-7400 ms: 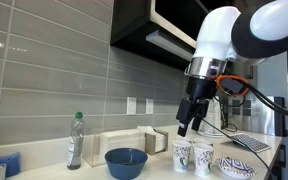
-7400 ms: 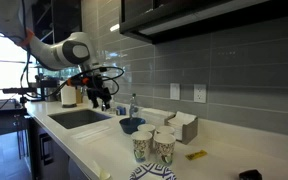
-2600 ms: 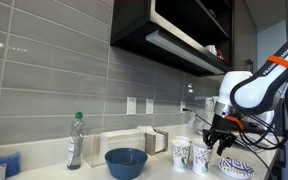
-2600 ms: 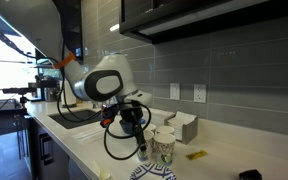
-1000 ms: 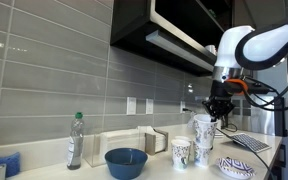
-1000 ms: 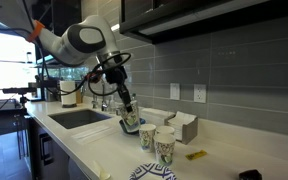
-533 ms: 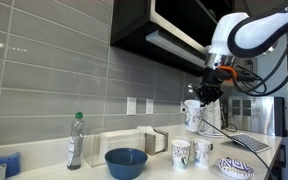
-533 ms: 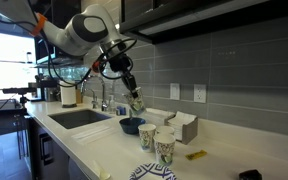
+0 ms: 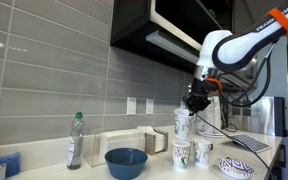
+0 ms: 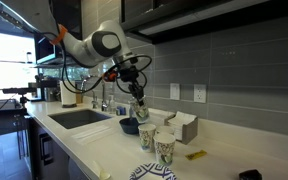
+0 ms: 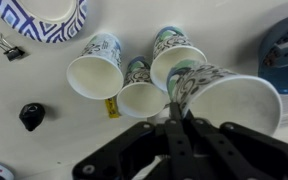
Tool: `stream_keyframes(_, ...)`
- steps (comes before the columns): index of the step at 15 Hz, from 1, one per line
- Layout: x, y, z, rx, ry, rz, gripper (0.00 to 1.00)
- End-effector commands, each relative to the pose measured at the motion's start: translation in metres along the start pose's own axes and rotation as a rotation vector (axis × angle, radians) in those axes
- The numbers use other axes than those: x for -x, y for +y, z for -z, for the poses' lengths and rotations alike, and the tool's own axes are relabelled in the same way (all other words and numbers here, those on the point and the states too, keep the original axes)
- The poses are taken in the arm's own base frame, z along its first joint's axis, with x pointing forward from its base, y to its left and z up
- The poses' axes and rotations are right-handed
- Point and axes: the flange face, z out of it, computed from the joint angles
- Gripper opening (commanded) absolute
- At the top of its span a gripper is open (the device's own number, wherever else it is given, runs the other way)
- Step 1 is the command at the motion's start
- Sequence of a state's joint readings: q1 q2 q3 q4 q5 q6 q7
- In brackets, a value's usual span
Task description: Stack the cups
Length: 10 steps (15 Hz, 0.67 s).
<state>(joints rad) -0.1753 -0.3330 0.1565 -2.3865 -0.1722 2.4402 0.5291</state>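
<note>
My gripper should keep going down until the held cup's base [image 9: 183,135] nests inside, then let go, because that base is lined up over the opening of the cup [image 9: 181,143] nearest the blue bowl.
My gripper [image 11: 177,103] is shut on the rim of a white speckled paper cup [image 11: 227,98], which hangs tilted in the air. In both exterior views the held cup [image 9: 184,122] [image 10: 141,110] hangs just under the gripper [image 9: 193,103] [image 10: 137,97], above the counter. Three more cups stand upright below in the wrist view: one at the left [image 11: 94,68], one in the middle [image 11: 140,92], one behind [image 11: 175,53]. In an exterior view two standing cups [image 9: 182,153] [image 9: 203,156] show under the held one.
A blue bowl [image 9: 126,162] [image 11: 285,48] sits beside the cups, with a clear bottle [image 9: 75,140] further along. A patterned shallow bowl [image 9: 236,168] [image 11: 44,16], a binder clip [image 11: 6,45], a small black object [image 11: 31,115] and a yellow piece [image 11: 111,107] lie on the counter. A sink [image 10: 79,117] lies beyond.
The arm has taken up the held cup, now over the standing cups. The grip has gone from open to shut.
</note>
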Motion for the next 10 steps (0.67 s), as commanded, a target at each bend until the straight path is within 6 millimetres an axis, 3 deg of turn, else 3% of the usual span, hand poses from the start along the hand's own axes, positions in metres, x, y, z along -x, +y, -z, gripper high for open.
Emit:
stream_keyframes(1, -0.01, -0.006, -0.017, -0.026, -0.031, 0.022, 0.01)
stream_keyframes(10, -0.014, 0.006, -0.037, -0.021, -0.066, 0.031, 0.01)
